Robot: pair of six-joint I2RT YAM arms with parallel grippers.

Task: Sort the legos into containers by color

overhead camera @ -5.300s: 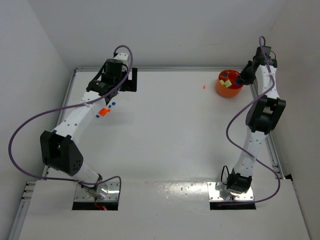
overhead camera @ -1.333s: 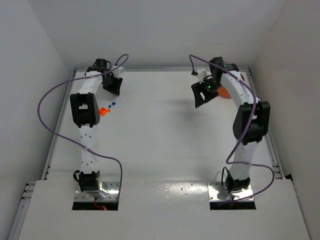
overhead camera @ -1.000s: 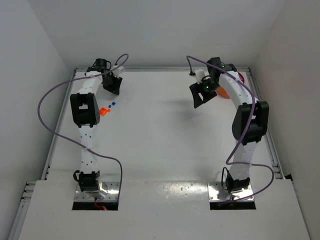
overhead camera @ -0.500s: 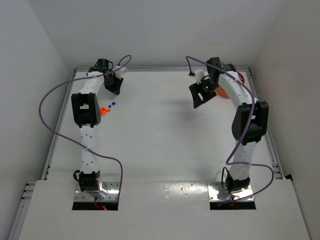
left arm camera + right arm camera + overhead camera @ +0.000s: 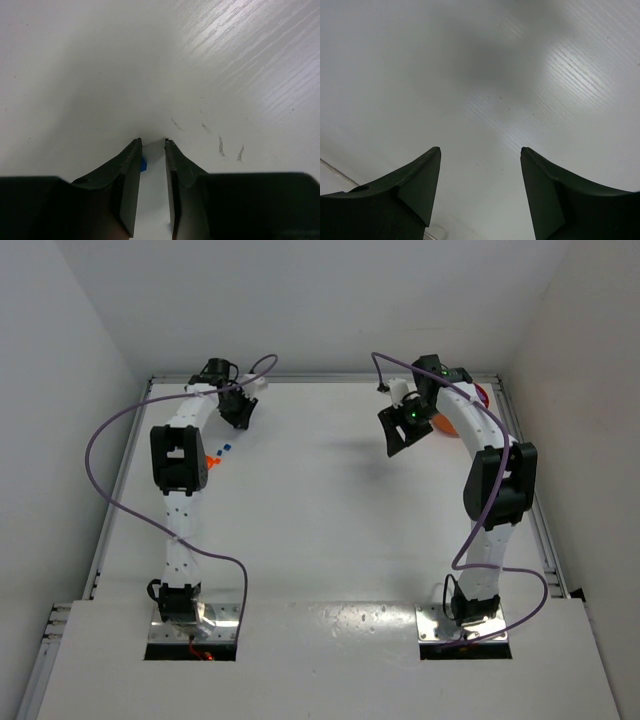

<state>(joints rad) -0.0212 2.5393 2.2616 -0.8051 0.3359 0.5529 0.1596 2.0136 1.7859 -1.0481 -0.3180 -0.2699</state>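
The blue lego point(image 5: 143, 164) is half hidden behind one finger and off the middle of the narrow gap, so my left gripper should open wider and center over it before it closes.
My left gripper point(image 5: 240, 412) hangs low over the back left of the table. In the left wrist view its jaws point(image 5: 153, 142) stand a narrow gap apart, and a tiny blue lego point(image 5: 143, 164) lies partly hidden behind the left finger. More legos lie nearby: an orange-red one point(image 5: 209, 457) and two blue ones point(image 5: 228, 447). The orange bowl point(image 5: 446, 425) at the back right is mostly hidden behind the right arm. My right gripper point(image 5: 400, 435) point(image 5: 480, 150) is open over bare table, with nothing between its fingers.
The white table point(image 5: 320, 520) is bounded by a metal rail point(image 5: 320, 378) at the back and white walls on three sides. Purple cables loop off both arms.
My left gripper has come down low over the back of the table and its jaws have narrowed. The right arm has moved left, away from the bowl.
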